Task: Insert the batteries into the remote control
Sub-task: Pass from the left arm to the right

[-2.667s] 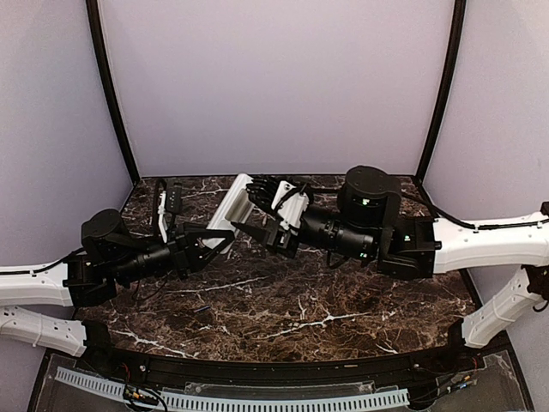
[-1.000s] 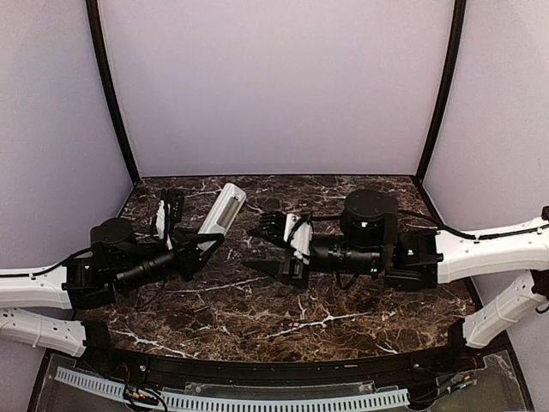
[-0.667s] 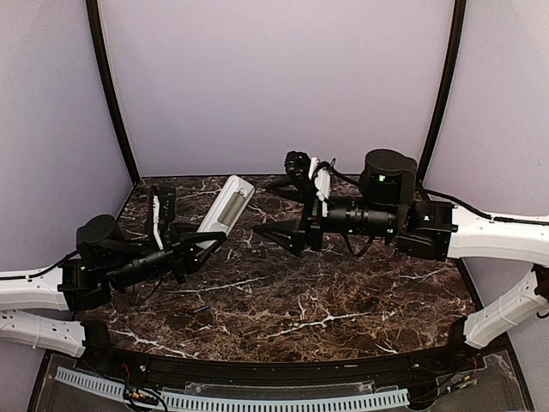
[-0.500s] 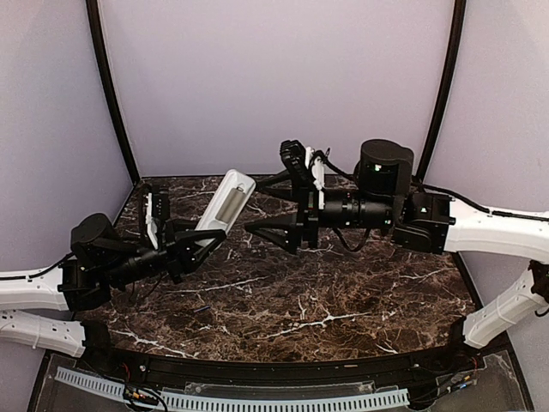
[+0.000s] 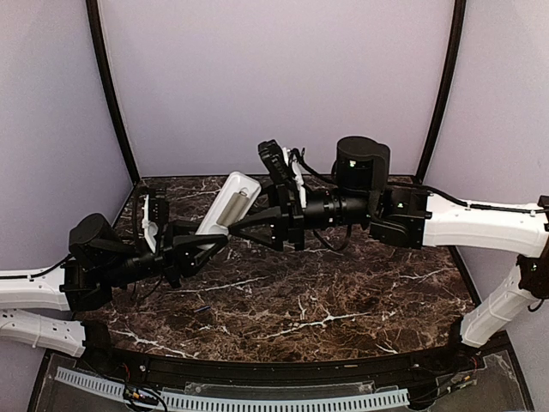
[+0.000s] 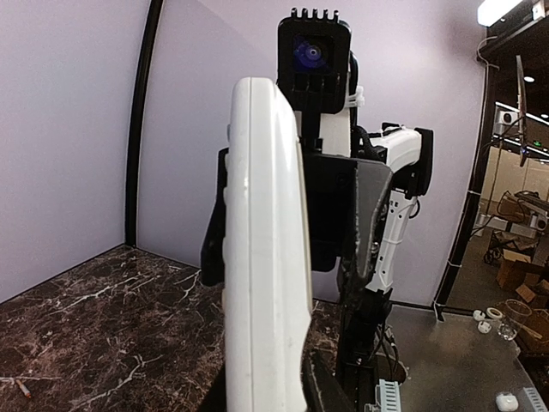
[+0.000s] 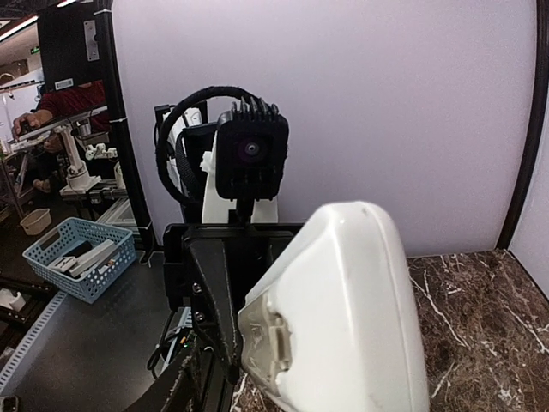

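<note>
The remote control slants (image 5: 225, 208) in my left gripper, so my right gripper should hold the remote control's upper end (image 5: 244, 182) while my left gripper opens to grip it again straighter.
My left gripper (image 5: 208, 239) is shut on the lower end of the white remote control (image 5: 230, 203) and holds it tilted up above the table. In the left wrist view the remote (image 6: 262, 257) stands edge-on between my fingers (image 6: 214, 245). My right gripper (image 5: 255, 197) is open, one finger above and one below the remote's upper end. In the right wrist view that end (image 7: 343, 318) fills the middle, showing a recessed grey notch. A tiny slim dark stick (image 5: 200, 309), perhaps a battery, lies on the table, also seen in the left wrist view (image 6: 21, 388). No battery is in either gripper.
The dark marble table (image 5: 343, 292) is bounded by purple walls and two black corner posts (image 5: 111, 94). A perforated white strip (image 5: 257, 399) runs along the near edge. Both arms meet over the back left of the table.
My right arm rose, then swung left and closed in, so its open fingers now bracket the remote's upper end. My left gripper tilted the remote up and kept hold of it.
</note>
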Controlling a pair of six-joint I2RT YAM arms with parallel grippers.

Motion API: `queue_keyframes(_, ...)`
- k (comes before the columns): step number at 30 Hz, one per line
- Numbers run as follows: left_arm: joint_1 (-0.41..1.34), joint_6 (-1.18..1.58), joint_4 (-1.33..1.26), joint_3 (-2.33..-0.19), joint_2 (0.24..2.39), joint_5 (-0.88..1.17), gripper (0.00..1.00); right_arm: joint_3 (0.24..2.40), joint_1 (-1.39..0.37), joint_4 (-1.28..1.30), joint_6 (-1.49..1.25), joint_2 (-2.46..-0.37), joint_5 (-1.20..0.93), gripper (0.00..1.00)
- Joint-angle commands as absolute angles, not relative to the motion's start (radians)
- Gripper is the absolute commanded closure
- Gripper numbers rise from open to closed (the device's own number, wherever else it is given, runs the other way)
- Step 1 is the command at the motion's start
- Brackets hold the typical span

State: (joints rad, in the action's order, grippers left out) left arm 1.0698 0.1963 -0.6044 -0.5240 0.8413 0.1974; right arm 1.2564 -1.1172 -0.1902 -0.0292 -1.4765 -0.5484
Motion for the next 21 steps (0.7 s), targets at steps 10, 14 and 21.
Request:
queue_keyframes(10, 1.079, 0.181, -0.600, -0.548, 0.855, 0.225, 1.00, 1.311, -1.119, -0.188, -0.038, -1.493, -0.603, 0.83)
queue_keyframes(14, 1.077, 0.167, -0.476, -0.595, 0.841, 0.203, 0.86, 1.342, -1.119, -0.049, 0.043, -1.467, -0.599, 0.88)
queue_keyframes(21, 1.078, 0.055, -0.197, -0.699, 0.837, 0.215, 0.56, 1.429, -1.120, 0.214, 0.155, -1.445, -0.563, 0.93)
